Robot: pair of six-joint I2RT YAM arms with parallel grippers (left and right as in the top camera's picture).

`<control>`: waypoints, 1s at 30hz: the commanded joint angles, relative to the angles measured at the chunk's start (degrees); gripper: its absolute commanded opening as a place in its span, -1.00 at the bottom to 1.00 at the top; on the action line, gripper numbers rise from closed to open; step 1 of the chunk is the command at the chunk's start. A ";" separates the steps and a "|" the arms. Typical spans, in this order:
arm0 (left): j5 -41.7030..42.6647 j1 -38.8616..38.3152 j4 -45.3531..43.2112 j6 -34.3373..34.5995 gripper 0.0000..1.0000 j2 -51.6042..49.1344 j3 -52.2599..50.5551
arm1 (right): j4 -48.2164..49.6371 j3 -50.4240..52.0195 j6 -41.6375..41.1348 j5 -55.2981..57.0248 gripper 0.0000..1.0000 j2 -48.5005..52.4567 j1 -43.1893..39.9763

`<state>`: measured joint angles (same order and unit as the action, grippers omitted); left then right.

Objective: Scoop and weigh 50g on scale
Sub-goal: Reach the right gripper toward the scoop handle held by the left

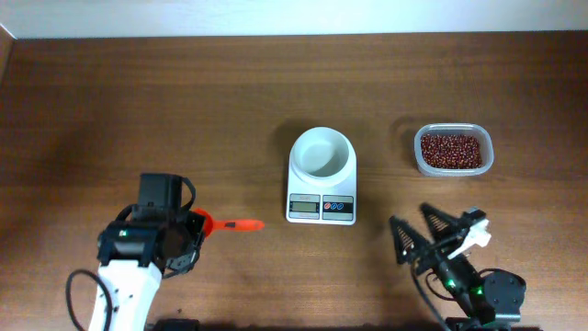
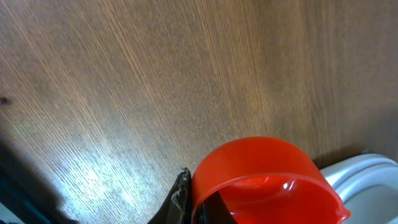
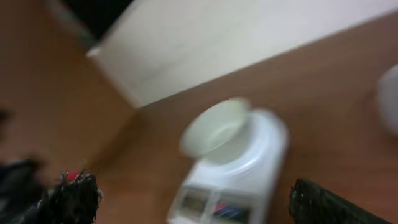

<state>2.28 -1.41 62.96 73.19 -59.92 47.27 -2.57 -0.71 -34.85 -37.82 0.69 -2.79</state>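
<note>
The orange scoop is held by its cup [image 1: 209, 223] in my left gripper, so next my right gripper grabs the scoop's narrow end [image 1: 247, 225] before it scoops the beans.
The white scale [image 1: 322, 204] sits mid-table with its round white bowl [image 1: 321, 153] empty. The dark red-brown beans [image 1: 450, 149] lie in a clear tub [image 1: 487, 164] to the right of it. My left gripper [image 1: 193, 227] is shut on an orange scoop [image 1: 241, 224], whose narrow end points right toward the scale. In the left wrist view the scoop's cup [image 2: 261, 171] is empty, with one of my fingers [image 2: 181, 194] against its side. My right gripper [image 1: 418, 230] stands open at the front right, holding nothing. Its blurred wrist view shows the scale [image 3: 249, 168] and bowl [image 3: 214, 130] ahead of the gripper [image 3: 199, 202].
A pale wall [image 3: 236, 37] runs along the table's far edge. Bare wood [image 1: 138, 110] stretches left of the scale. A white rim [image 2: 364, 174] shows at the lower right of the left wrist view.
</note>
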 commanded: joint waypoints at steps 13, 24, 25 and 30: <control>11.80 0.28 -1.84 0.52 -1.00 -5.01 0.48 | 0.72 0.39 -15.65 -14.16 0.97 -0.33 0.52; 12.00 -5.90 -4.09 0.59 -1.00 -5.01 0.48 | 0.85 -9.70 -23.10 -19.67 0.97 7.89 0.52; 12.20 -6.23 -4.50 0.59 -1.00 -5.01 0.48 | 0.87 -10.78 -23.06 -20.81 0.97 10.51 0.52; 13.88 -7.91 -5.90 1.07 -1.00 -5.01 0.48 | 4.63 -12.70 -20.92 -22.77 0.97 22.43 3.37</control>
<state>14.94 -8.29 57.23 73.36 -64.73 47.27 0.03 -12.21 -56.90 -58.26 19.29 -2.07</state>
